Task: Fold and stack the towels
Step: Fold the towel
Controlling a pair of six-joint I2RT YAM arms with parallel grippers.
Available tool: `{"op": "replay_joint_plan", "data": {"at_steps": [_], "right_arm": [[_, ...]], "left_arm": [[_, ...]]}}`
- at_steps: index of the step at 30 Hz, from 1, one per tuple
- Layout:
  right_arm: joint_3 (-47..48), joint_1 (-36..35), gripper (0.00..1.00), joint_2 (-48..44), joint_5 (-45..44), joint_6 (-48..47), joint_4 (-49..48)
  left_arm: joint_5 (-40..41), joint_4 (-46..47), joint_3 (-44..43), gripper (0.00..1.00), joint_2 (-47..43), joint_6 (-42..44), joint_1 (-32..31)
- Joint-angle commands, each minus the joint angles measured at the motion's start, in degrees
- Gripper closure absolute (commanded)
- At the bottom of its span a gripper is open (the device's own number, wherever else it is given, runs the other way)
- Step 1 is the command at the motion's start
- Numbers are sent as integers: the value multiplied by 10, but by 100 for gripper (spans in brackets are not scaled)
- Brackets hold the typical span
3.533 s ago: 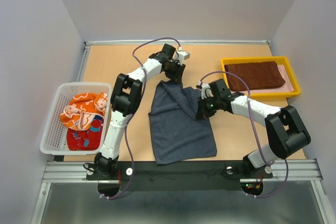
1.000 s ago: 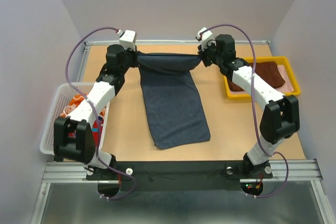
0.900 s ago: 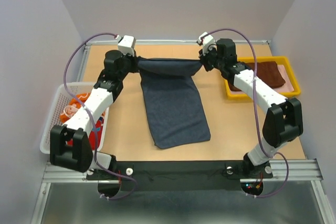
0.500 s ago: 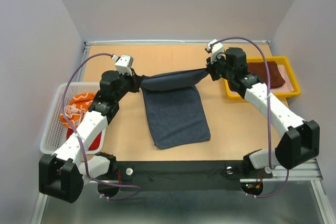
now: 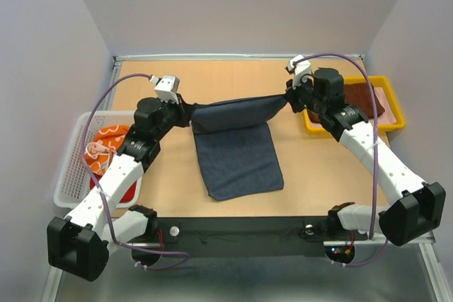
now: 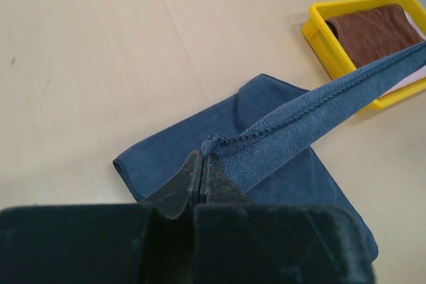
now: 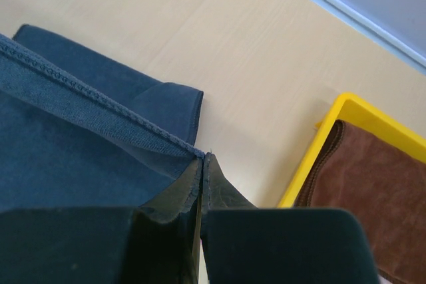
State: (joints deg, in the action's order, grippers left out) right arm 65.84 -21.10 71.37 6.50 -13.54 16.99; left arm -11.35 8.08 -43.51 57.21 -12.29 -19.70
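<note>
I should bring the navy towel's raised edge (image 5: pixel 239 101) back over toward the towel's near edge (image 5: pixel 248 194) with my left gripper and my right gripper, because the raised edge hangs above the towel's far side.
A dark navy towel (image 5: pixel 237 157) lies on the table with its far edge lifted and stretched between both grippers. My left gripper (image 5: pixel 187 113) is shut on the towel's left corner (image 6: pixel 212 144). My right gripper (image 5: pixel 289 97) is shut on the right corner (image 7: pixel 198 153). The raised edge hangs above the part that rests flat (image 6: pixel 293 184). A reddish-brown towel (image 5: pixel 364 95) lies folded in the yellow tray (image 5: pixel 354 126). An orange patterned towel (image 5: pixel 99 150) and a red towel (image 5: pixel 126 190) sit in the white basket (image 5: pixel 71 175).
The yellow tray (image 7: pixel 313 157) stands at the back right, close to my right gripper. The white mesh basket is at the left edge, under my left arm. A metal rail (image 5: pixel 241 228) runs along the near table edge.
Both grippers have lifted the navy towel's far edge up off the table. The arms have risen and spread apart with it.
</note>
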Motion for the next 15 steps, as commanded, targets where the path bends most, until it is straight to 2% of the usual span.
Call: {"op": "replay_joint_plan", "data": {"at_steps": [1,4,8,15], "right_arm": [[43,0,99,12,-39,-11,6],[104,0,99,67,-82,-30,2],[236,0,99,146,-110,-54,-13],[377,0,100,279,-156,-106,-72]], "left_arm": [[78,-18,-51,100,8,34,1],[134,-29,-116,100,53,55,1],[208,-14,-179,100,105,75,2],[273,24,-285,100,198,97,13]]}}
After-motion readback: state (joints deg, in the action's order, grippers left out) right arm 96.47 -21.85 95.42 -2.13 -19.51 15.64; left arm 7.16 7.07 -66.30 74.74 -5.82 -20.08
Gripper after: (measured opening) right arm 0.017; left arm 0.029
